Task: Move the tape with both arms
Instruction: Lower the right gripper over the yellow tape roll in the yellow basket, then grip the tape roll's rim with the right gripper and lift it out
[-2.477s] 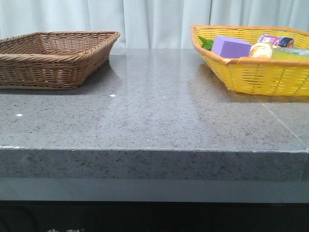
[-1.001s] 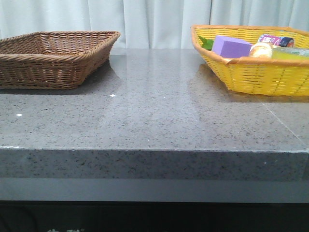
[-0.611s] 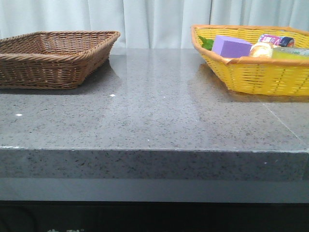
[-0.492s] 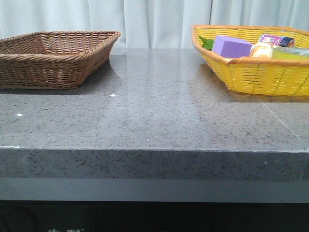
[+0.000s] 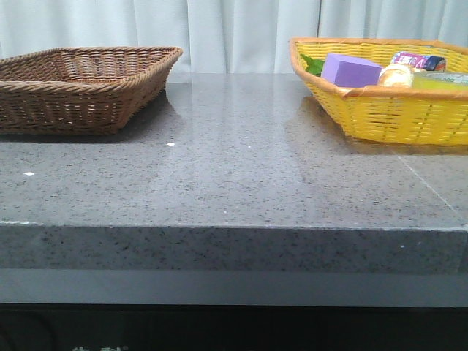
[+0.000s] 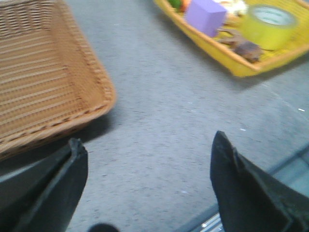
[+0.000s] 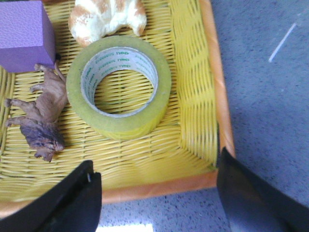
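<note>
The tape roll (image 5: 442, 80) sits in the yellow basket, far from my left gripper, so I should first use my right gripper to put it down between the baskets (image 5: 232, 128).
The yellow-green tape roll (image 7: 119, 84) lies flat in the yellow basket (image 7: 195, 111). It also shows in the left wrist view (image 6: 269, 25) and, edge-on, in the front view (image 5: 439, 79). My right gripper (image 7: 157, 166) is open and empty, above the basket's near rim, a short way from the tape. My left gripper (image 6: 149, 145) is open and empty above the grey table, between the brown basket (image 6: 43, 92) and the yellow basket (image 6: 231, 60). Neither arm shows in the front view.
The yellow basket (image 5: 395, 110) also holds a purple block (image 7: 21, 34), a toy animal (image 7: 41, 121) and a bread-like piece (image 7: 106, 17). The brown basket (image 5: 80, 91) stands at the back left. The table's front edge (image 5: 234, 228) is near.
</note>
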